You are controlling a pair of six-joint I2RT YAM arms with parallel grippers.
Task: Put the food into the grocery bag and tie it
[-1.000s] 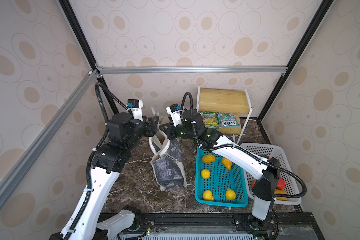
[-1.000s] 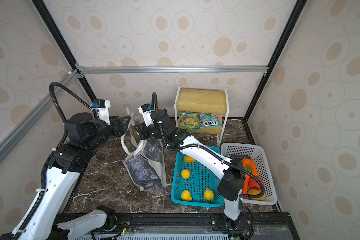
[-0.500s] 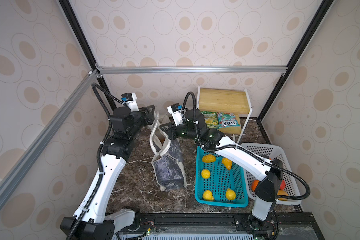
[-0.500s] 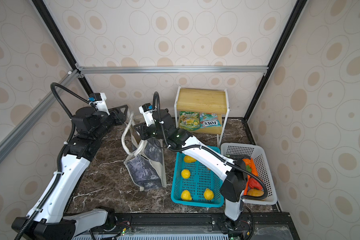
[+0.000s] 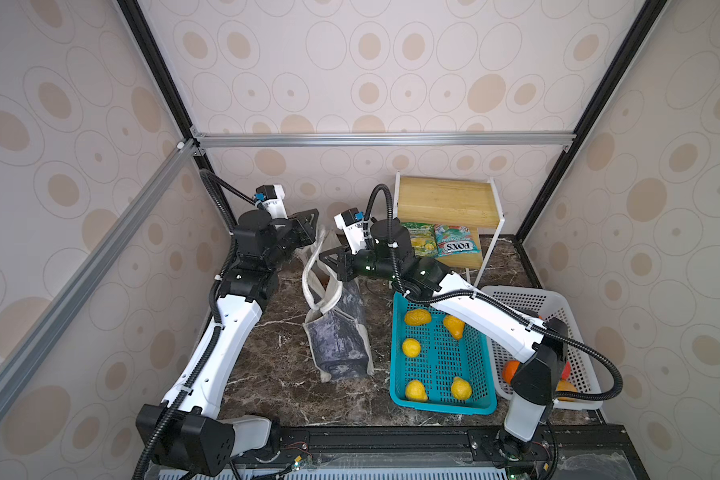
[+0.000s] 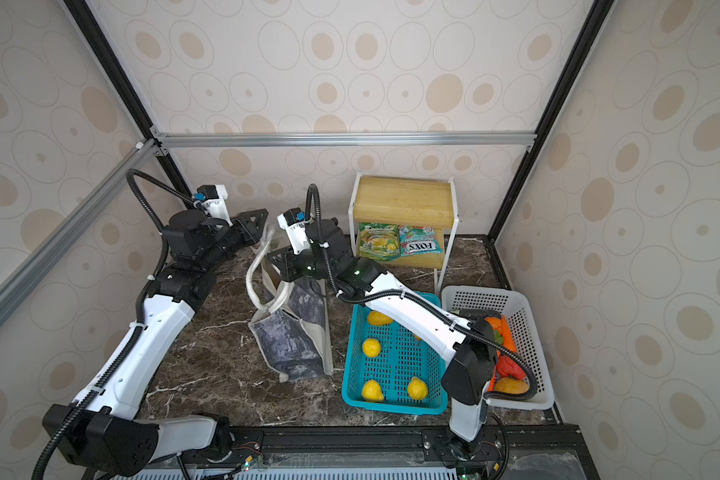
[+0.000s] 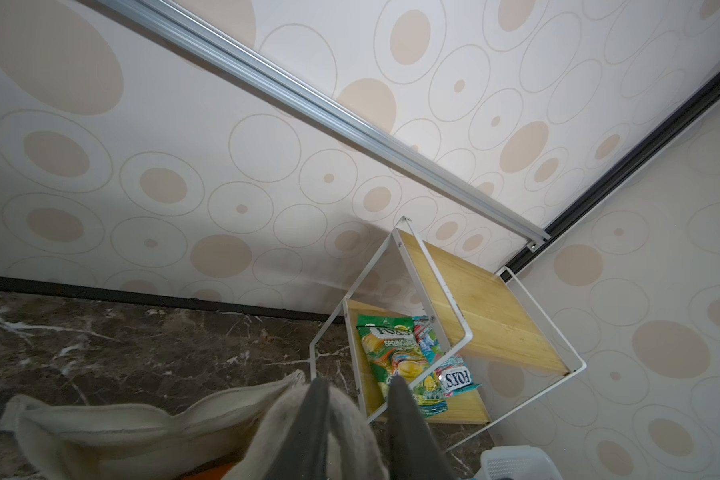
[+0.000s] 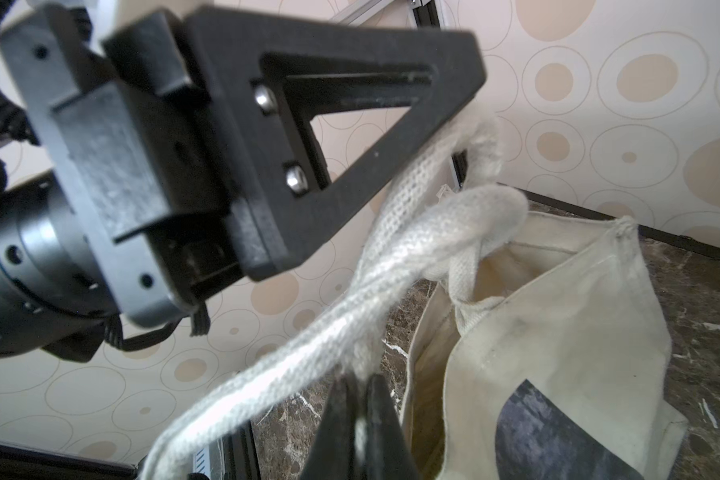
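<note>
The white rope handle (image 7: 278,428) rests next to my left gripper's finger, so I need to close both fingers around the handle (image 5: 320,239) before pulling it tight.
The grocery bag (image 5: 337,340) stands mid-table, also seen in a top view (image 6: 296,336), its white rope handles (image 5: 308,276) pulled up and twisted together (image 8: 445,232). Something orange shows in its mouth (image 7: 213,471). My right gripper (image 8: 358,382) is shut on one handle strand just right of the bag's top (image 5: 326,259). My left gripper (image 5: 314,228) is at the top of the handles. In the left wrist view its jaws (image 7: 356,384) stand partly open, with the handle against one finger (image 7: 316,415) and a gap beside the other. Candy packets (image 5: 454,245) lie on the shelf.
A wooden shelf with a white wire frame (image 5: 445,199) stands at the back right. A teal basket (image 5: 441,405) holding several yellow fruits sits right of the bag. Beyond it, a white basket (image 5: 574,332) holds orange and red produce. Walls close in on three sides.
My left arm has swung back and straightened while its gripper stayed at the handle tops and its jaws narrowed round the handle. The right gripper has kept its grip and hardly moved.
</note>
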